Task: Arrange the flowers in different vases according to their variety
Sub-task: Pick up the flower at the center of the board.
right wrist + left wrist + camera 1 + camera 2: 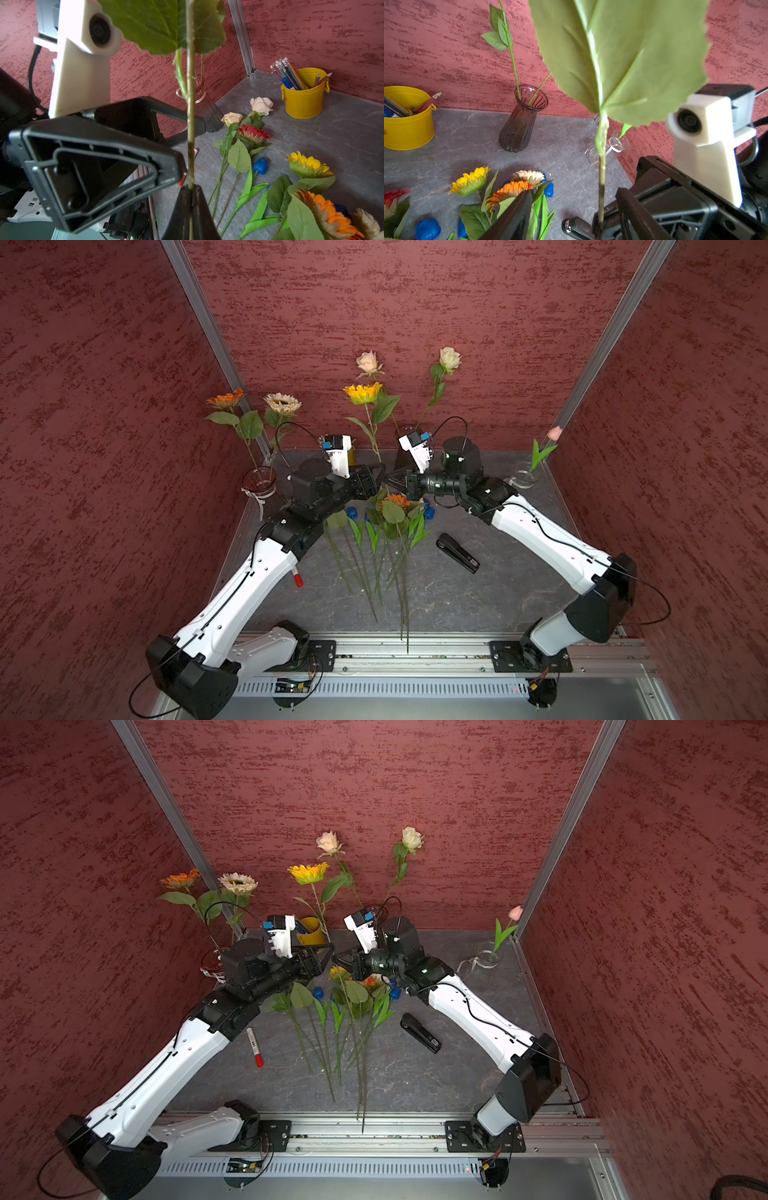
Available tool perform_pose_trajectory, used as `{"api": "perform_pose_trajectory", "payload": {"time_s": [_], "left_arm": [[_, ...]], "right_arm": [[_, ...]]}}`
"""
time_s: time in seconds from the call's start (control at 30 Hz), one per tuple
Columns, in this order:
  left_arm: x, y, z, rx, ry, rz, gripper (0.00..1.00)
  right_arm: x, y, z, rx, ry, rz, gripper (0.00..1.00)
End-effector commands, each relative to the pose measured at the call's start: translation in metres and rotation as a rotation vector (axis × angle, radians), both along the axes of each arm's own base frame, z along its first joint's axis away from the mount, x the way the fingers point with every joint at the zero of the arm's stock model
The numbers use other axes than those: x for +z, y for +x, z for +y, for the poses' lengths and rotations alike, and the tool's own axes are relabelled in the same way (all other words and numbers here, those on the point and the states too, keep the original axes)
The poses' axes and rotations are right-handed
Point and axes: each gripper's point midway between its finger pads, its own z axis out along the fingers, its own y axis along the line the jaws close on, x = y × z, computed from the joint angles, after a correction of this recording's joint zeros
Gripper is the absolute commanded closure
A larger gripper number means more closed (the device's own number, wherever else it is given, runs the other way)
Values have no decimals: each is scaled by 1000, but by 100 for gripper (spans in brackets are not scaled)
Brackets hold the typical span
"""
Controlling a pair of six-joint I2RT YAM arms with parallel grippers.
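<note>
Next, my left gripper takes the stem (191, 144) and brings it to the vase with the white ribbon (261, 482), because my right gripper is holding the yellow sunflower far from that vase.
A yellow sunflower (363, 393) stands upright in mid-air, and my right gripper (191, 192) is shut on the lower part of its stem (601, 182). My left gripper (573, 207) is open around that stem just above, its fingers (517, 214) apart from it. One clear ribbed vase (259, 485) with a white ribbon holds orange and cream sunflowers at the left. A dark vase (519, 124) at the back holds two roses (449, 358). A small clear vase (523, 477) holds a pink tulip (555, 433). Several flowers (395, 506) lie below the grippers.
A yellow bucket (303, 101) of pencils stands at the back wall. A black stapler (457, 552) lies right of the loose stems. A red-capped marker (254, 1046) lies beside my left arm. Red walls close in three sides.
</note>
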Motion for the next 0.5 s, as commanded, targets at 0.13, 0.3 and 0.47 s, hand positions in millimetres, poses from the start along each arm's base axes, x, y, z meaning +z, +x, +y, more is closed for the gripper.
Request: {"api": "perform_pose_trajectory", "payload": {"time_s": [0.13, 0.3, 0.47], "left_arm": [[11, 8, -11, -42, -44, -23, 50], [9, 9, -17, -61, -57, -10, 60], [5, 9, -16, -58, -61, 4, 78]], "right_arm": [[11, -16, 3, 62, 40, -3, 100], [10, -16, 2, 61, 38, -7, 100], [12, -16, 2, 57, 42, -10, 100]]}}
